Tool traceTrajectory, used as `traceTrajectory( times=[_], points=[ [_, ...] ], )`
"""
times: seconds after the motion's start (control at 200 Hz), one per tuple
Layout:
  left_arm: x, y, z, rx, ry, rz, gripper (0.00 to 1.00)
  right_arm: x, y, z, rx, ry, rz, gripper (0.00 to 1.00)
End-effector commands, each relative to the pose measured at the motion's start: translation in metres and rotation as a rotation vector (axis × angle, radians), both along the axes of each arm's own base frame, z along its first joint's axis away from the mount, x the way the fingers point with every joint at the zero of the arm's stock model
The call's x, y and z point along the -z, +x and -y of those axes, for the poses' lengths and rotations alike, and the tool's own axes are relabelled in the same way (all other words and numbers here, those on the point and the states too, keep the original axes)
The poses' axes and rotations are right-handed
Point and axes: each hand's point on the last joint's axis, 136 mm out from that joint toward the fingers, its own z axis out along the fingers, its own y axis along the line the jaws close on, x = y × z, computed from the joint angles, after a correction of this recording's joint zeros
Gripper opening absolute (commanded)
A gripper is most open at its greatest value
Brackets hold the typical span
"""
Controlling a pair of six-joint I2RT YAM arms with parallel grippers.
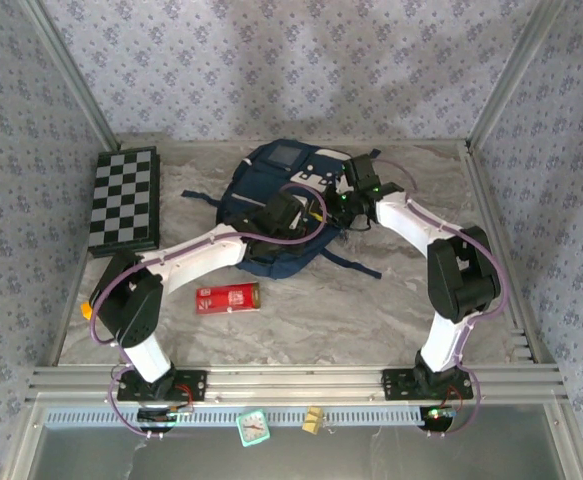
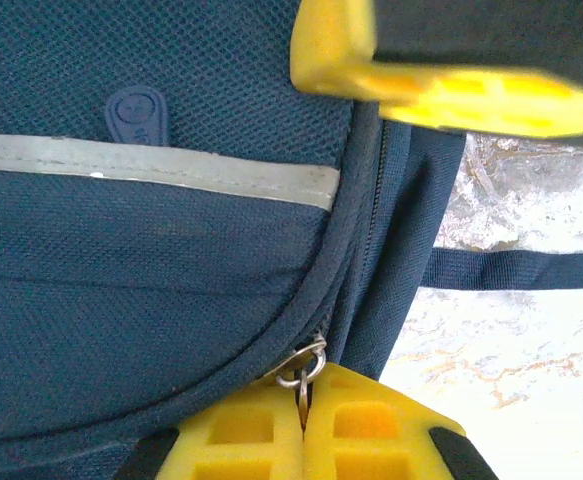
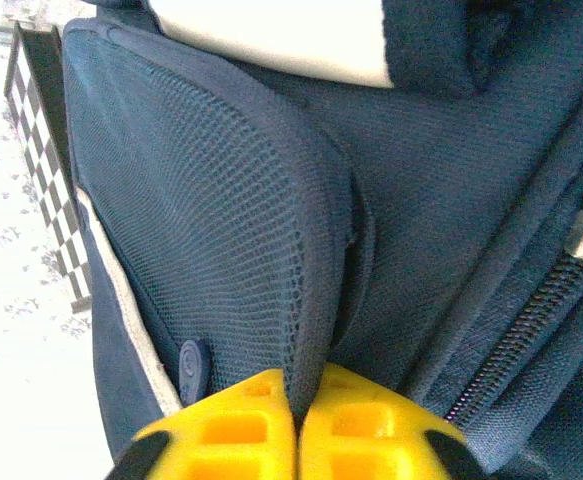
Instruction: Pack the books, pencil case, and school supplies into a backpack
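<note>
I should hold the pocket edge (image 2: 342, 208) beside the grey strip's end with my right gripper, because it now holds the backpack's pocket edge (image 2: 359, 130) above the grey strip, far from the zipper pull.
The navy backpack (image 1: 271, 185) lies at the back middle of the table. My left gripper (image 2: 304, 395) is shut on the metal zipper pull (image 2: 309, 362) at the pack's curved seam. My right gripper (image 3: 298, 395) is shut on a fold of the backpack's mesh pocket edge (image 3: 316, 330); one of its yellow fingers (image 2: 441, 85) shows in the left wrist view. In the top view both grippers meet over the pack, left (image 1: 289, 215) and right (image 1: 349, 200). A small red can (image 1: 227, 297) lies in front of the pack. The books and pencil case are out of view.
A black-and-white chequered board (image 1: 124, 200) lies at the back left. A dark strap (image 1: 356, 265) trails from the pack toward the right. A tiny orange piece (image 1: 83, 310) sits by the left arm's elbow. A small clock (image 1: 254, 427) rests below the front rail.
</note>
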Motion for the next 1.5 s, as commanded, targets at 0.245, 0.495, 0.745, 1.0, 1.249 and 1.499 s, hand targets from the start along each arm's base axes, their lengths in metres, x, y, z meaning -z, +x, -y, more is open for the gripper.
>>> traceTrajectory(
  times=[0.245,0.495,0.745,1.0,1.249,1.499],
  points=[
    [0.01,-0.021,-0.027,0.001,0.103,-0.027,0.0,-0.007,0.038,0.068,-0.109,-0.221,0.096,0.0],
    [-0.009,-0.027,0.075,0.109,-0.078,-0.021,0.0,-0.008,0.072,0.067,-0.138,-0.244,0.116,0.07],
    [-0.014,-0.004,0.078,0.064,-0.08,0.004,0.0,-0.025,0.031,0.062,-0.099,-0.054,0.106,0.54],
    [-0.012,-0.002,0.079,0.067,-0.095,0.004,0.0,-0.015,-0.013,0.046,-0.043,0.091,0.059,0.54],
    [-0.013,-0.002,0.075,0.074,-0.088,0.015,0.0,0.004,-0.001,0.045,-0.033,0.037,0.05,0.39],
    [-0.013,-0.008,0.056,0.114,-0.048,0.015,0.0,0.005,0.011,0.064,-0.059,-0.088,0.091,0.07]
  ],
)
